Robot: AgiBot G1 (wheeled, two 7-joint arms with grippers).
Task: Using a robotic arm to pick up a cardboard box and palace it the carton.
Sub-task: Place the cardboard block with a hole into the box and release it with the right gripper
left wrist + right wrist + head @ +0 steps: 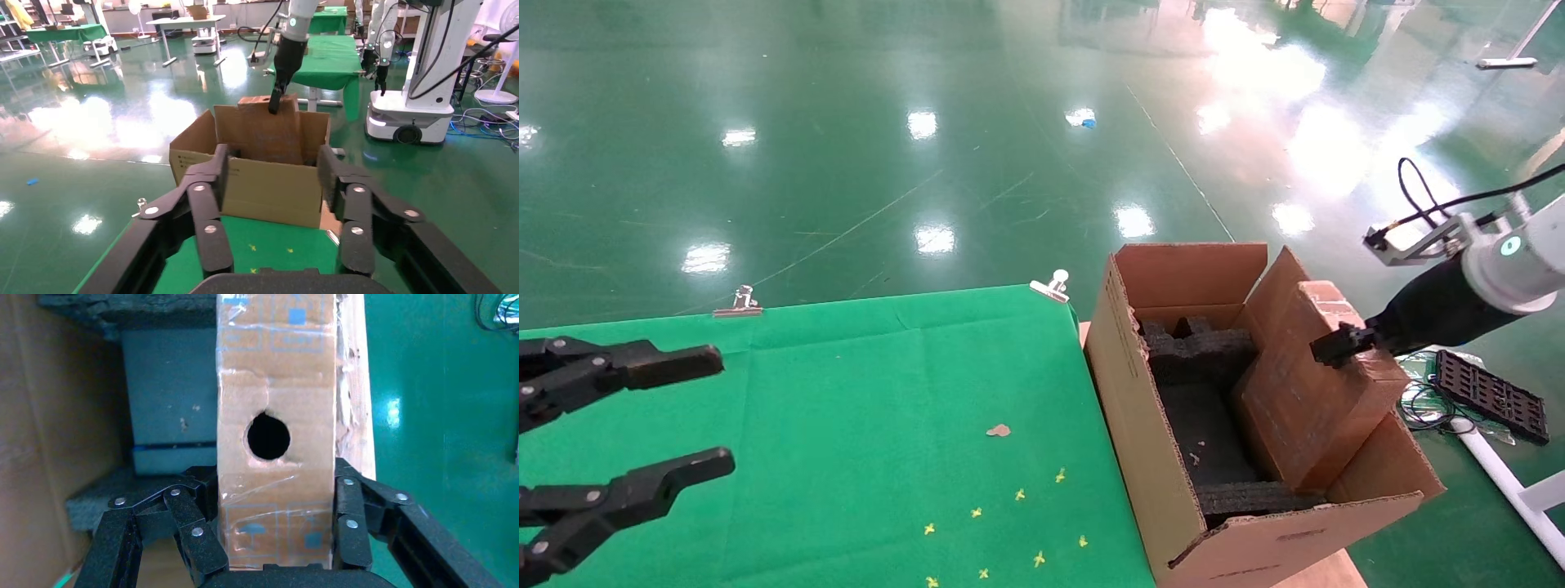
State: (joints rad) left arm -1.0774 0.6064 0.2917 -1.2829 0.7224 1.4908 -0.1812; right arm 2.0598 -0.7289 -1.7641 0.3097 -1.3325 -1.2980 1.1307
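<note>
The cardboard box is leaning over the carton's torn edge (347, 386). My right gripper should pull the box inward over the black foam (1210, 421) before it lowers the box.
The slim brown cardboard box (1303, 392) stands tilted, its lower end down inside the large carton (1140, 416) and its upper end above the carton's right flap. The white robotic arm's right gripper (1340, 343) is shut on that upper narrow edge. In the right wrist view the fingers (352, 508) press both wide faces of the box (275, 386), just below its round hole. Black foam (1197, 351) lines the carton beneath it. From the left wrist view, the box (269, 131) rises out of the carton (263, 184). My left gripper (719, 412) hangs open and empty over the table's left side.
A green cloth-covered table (846, 392) with metal clips (1052, 286) and small yellow marks lies left of the carton. On the floor to the right are a black grid tray (1491, 396), loose cables and a white frame. Other robots (422, 92) stand far behind.
</note>
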